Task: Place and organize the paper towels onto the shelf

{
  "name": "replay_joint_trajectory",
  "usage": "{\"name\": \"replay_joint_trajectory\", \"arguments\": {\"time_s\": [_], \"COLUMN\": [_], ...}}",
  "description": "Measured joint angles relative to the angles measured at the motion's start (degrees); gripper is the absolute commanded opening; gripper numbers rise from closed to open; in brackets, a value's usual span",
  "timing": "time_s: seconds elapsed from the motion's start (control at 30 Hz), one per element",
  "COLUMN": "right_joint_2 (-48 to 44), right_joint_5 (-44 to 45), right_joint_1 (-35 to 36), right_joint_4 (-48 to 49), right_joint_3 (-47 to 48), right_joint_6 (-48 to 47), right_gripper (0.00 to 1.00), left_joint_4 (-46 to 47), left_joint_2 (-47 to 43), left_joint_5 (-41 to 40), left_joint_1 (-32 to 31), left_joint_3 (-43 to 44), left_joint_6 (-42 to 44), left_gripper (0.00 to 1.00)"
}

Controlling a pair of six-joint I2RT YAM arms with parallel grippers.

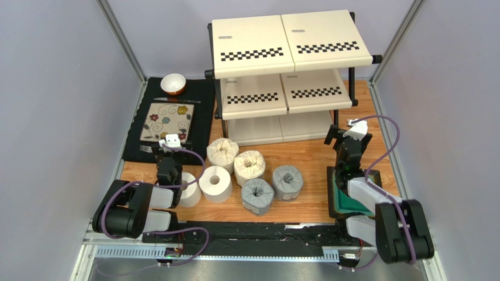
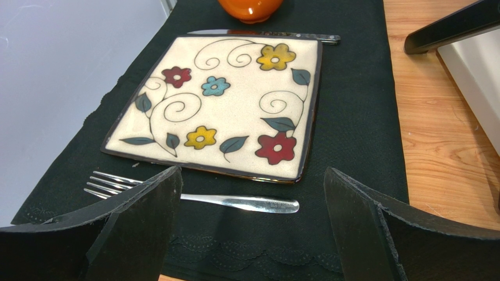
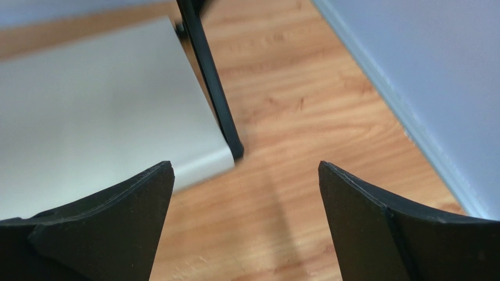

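The plain white roll is standing with its core hole [image 1: 215, 179] open at the top, so my right gripper should keep going toward the roll until its fingers straddle the roll's side [image 1: 224, 178].
Several paper towels stand on the wooden table in front of the shelf [image 1: 291, 41]: two cream-wrapped rolls [image 1: 223, 154] [image 1: 249, 167], two grey-wrapped rolls [image 1: 257, 196] [image 1: 287, 182], a plain white roll [image 1: 215, 184], and another white roll [image 1: 189, 188] partly hidden behind the left arm. All three tiers of the shelf are bare. My left gripper [image 1: 167, 146] [image 2: 252, 175] is open over the black mat, left of the rolls, holding nothing. My right gripper [image 1: 340, 136] [image 3: 246, 167] is open above bare wood beside the shelf's bottom panel [image 3: 105, 111] and black leg [image 3: 214, 88].
A floral square plate [image 2: 223, 99] lies on a black mat [image 2: 352, 117], with a fork [image 2: 235, 202] at its near edge and a knife [image 2: 264, 36] at its far edge. An orange-and-white bowl [image 1: 173, 84] sits behind the plate. A green pad [image 1: 343, 196] lies under the right arm. Grey walls stand on both sides.
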Motion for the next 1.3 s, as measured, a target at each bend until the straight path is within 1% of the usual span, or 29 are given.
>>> {"name": "replay_joint_trajectory", "arguments": {"time_s": [0.1, 0.2, 0.27, 0.33, 0.43, 0.5, 0.63, 0.8, 1.03, 1.3], "right_joint_2": [-7.76, -15.93, -19.85, -21.29, -19.69, -17.07, -12.28, -11.32, -12.00, -14.49], "right_joint_5": [0.15, 0.11, 0.13, 0.42, 0.66, 1.29, -0.09, -4.63, -13.46, -13.97], "right_joint_1": [0.59, 2.23, 3.69, 5.33, 8.76, 12.83, 17.75, 17.97, 17.99, 17.94], "right_joint_4": [-6.16, -10.67, -14.88, -20.17, -28.09, -33.38, -40.52, -46.90, -51.01, -53.99], "right_joint_3": [4.15, 5.46, 6.67, 9.57, 16.87, 22.53, 29.18, 30.16, 30.16, 30.27], "right_joint_6": [0.22, 0.68, 2.01, 3.65, 5.51, 6.27, 7.74, 10.23, 11.93, 15.10], "right_gripper": [0.99, 0.99, 0.99, 0.99, 0.99, 0.99, 0.99, 0.99, 0.99, 0.98], "left_joint_4": [0.02, 0.00, 0.00, 0.00, 0.00, 0.02, 0.00, 0.00, 0.00, 0.00], "left_joint_2": [0.00, 0.00, 0.00, 0.00, 0.00, 0.00, 0.00, 0.00, 0.00, 0.00], "left_joint_5": [0.00, 0.00, 0.00, 0.00, 0.00, 0.00, 0.00, 0.00, 0.00, 0.00], "left_joint_1": [0.00, 0.00, 0.00, 0.00, 0.00, 0.00, 0.00, 0.00, 0.00, 0.00], "left_joint_3": [0.00, 0.00, 0.00, 0.00, 0.00, 0.00, 0.00, 0.00, 0.00, 0.00], "left_joint_6": [0.00, 0.00, 0.00, 0.00, 0.00, 0.00, 0.00, 0.00, 0.00, 0.00], "left_gripper": [0.99, 0.99, 0.99, 0.99, 0.99, 0.99, 0.99, 0.99, 0.99, 0.99]}}
